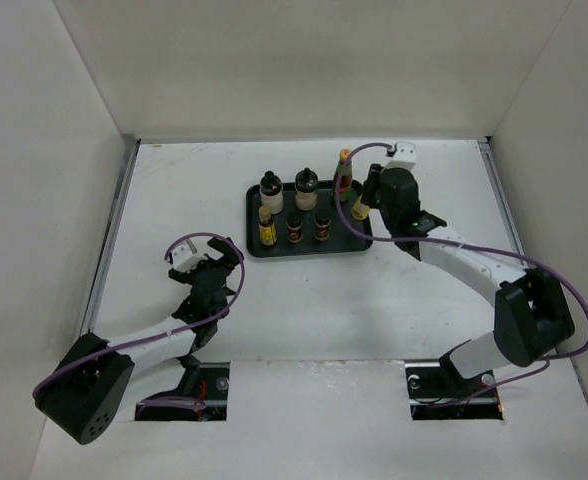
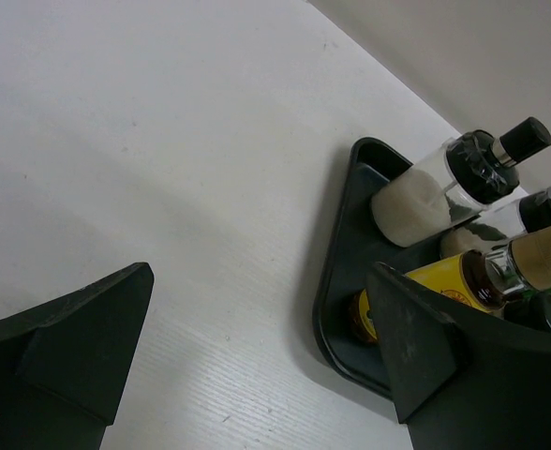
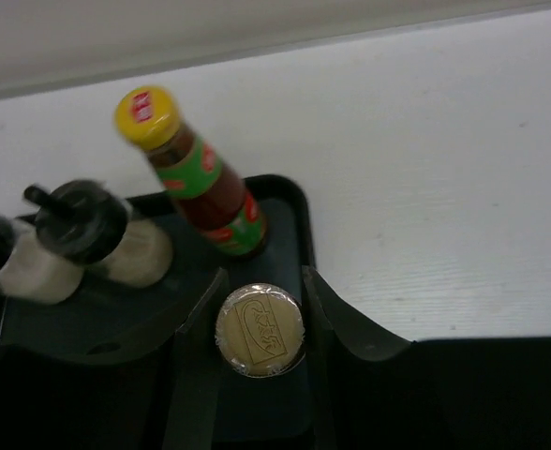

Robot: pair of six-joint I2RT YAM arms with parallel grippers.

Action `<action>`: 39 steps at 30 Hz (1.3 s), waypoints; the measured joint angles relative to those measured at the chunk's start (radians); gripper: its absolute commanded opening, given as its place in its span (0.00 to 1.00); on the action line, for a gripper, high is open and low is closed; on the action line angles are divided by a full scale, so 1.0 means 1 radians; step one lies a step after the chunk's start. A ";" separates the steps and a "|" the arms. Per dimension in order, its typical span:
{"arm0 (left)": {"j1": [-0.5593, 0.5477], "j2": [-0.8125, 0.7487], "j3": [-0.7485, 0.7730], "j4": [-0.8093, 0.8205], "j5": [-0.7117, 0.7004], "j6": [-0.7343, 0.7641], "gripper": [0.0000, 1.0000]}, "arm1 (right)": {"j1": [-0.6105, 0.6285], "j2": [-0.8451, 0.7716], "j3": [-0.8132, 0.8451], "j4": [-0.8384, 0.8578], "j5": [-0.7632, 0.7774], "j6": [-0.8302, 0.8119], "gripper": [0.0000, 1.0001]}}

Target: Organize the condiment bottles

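I should lower the bottle with my right gripper until its base stands before I release, as the yellow-labelled bottle's tan cap (image 3: pixel 260 330) points up over a free part of the tray's bottom (image 1: pixel 347 239).
A black tray (image 1: pixel 257 245) holds two cream bottles with black caps (image 1: pixel 270 186) (image 1: pixel 306 184), a red-green bottle with an orange cap (image 1: pixel 343 172), a slim yellow-labelled bottle (image 1: pixel 266 228) and two tiny dark brown bottles (image 1: pixel 294 229) (image 1: pixel 322 226). My right gripper (image 1: pixel 366 200) is shut on the second slim yellow-labelled bottle (image 1: pixel 360 208) at the tray's right end. In the right wrist view its tan cap (image 3: pixel 260 330) sits between my fingers (image 3: pixel 199 319), over the tray floor. I cannot tell whether it rests on the tray. My left gripper (image 1: pixel 202 268) is open and empty, just left of the tray by its near-left corner.
White walls enclose the table at the back and both sides. In the left wrist view the tray's near-left corner (image 2: pixel 336 272) lies just beyond my right finger (image 2: pixel 416 347). Two cut-outs at the near edge hold the arm bases.
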 measured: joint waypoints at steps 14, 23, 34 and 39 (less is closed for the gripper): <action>0.000 -0.004 0.000 0.000 0.011 0.000 1.00 | 0.116 0.150 -0.007 0.025 0.003 -0.017 0.40; 0.000 -0.003 0.001 0.000 0.013 0.000 1.00 | 0.162 0.153 -0.024 0.081 0.047 -0.046 0.67; 0.031 -0.099 0.063 -0.163 0.070 0.002 1.00 | 0.163 -0.124 -0.166 0.112 0.103 -0.042 1.00; 0.079 -0.124 0.068 -0.212 0.085 0.000 1.00 | 0.140 -0.300 -0.329 0.197 0.193 0.023 1.00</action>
